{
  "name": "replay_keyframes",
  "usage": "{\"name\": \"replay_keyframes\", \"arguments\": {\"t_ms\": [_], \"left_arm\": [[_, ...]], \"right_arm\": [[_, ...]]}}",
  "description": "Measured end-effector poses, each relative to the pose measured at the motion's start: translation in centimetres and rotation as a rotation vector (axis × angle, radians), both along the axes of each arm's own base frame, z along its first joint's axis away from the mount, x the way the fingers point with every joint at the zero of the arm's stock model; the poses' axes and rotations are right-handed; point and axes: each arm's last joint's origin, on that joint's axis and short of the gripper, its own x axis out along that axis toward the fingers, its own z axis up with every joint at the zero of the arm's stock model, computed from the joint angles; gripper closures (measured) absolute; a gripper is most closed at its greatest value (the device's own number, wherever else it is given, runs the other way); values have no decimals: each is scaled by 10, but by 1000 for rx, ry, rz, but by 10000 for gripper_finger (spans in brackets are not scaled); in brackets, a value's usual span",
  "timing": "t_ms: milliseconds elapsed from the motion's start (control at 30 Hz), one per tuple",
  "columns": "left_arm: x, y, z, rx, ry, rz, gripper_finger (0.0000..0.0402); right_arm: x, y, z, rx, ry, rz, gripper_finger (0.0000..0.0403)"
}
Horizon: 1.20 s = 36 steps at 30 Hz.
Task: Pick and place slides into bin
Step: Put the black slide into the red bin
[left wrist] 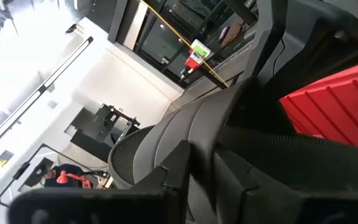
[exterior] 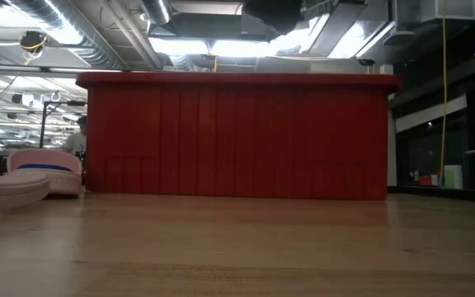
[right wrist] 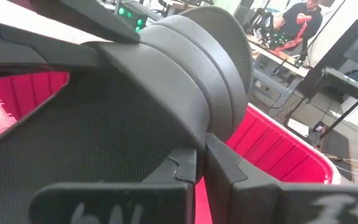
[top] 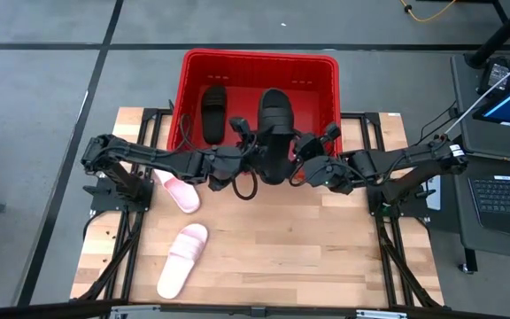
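Observation:
Both my grippers are pinching the raised black slide (top: 275, 113). Next, my right gripper opens first, so my left gripper can lay it next to the slide inside the red bin (top: 213, 115).
The red bin (top: 326, 89) stands at the table's far middle, and one black slide (top: 213, 110) lies inside it on the left. A second black slide (top: 274, 124) is held up over the bin's near rim between both grippers. My left gripper (top: 248, 158) is shut on it from the left and my right gripper (top: 299, 167) from the right. Two pale pink slides lie sole down on the table: one (top: 178, 190) under my left arm, one (top: 182, 259) near the front left. The low view shows the bin (exterior: 237, 136) and the pink slides (exterior: 44, 169), but no gripper. My left gripper pinches the black slide's left side edge (left wrist: 197, 155) between its two fingers, coming roughly level from the table's left. The slide is lifted clear, its toe end over the bin. My right gripper pinches the slide's right side edge (right wrist: 199, 146) between its two fingers (right wrist: 182, 167), coming from the table's right. The slide's strap (right wrist: 191, 50) rises beyond the fingers, with the bin's inside (right wrist: 272, 149) behind it.
The wooden table (top: 308, 257) has bare room at its front right. The bin's right half (top: 312, 80) holds nothing. A laptop and stand (top: 503, 115) sit off the table's right edge. People show in the room behind.

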Motion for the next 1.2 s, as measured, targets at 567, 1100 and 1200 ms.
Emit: {"name": "replay_keyframes", "arguments": {"t_ms": [567,1100,1200], "left_arm": [[0,14,-2,62,81,94,396],[-7,60,10,84,80,31,395],[-18,71,23,85,40,22,396]], "right_arm": [[1,2,1,13,17,53,311],[3,4,0,18,98,185,336],[4,2,4,-14,99,196,383]]}}
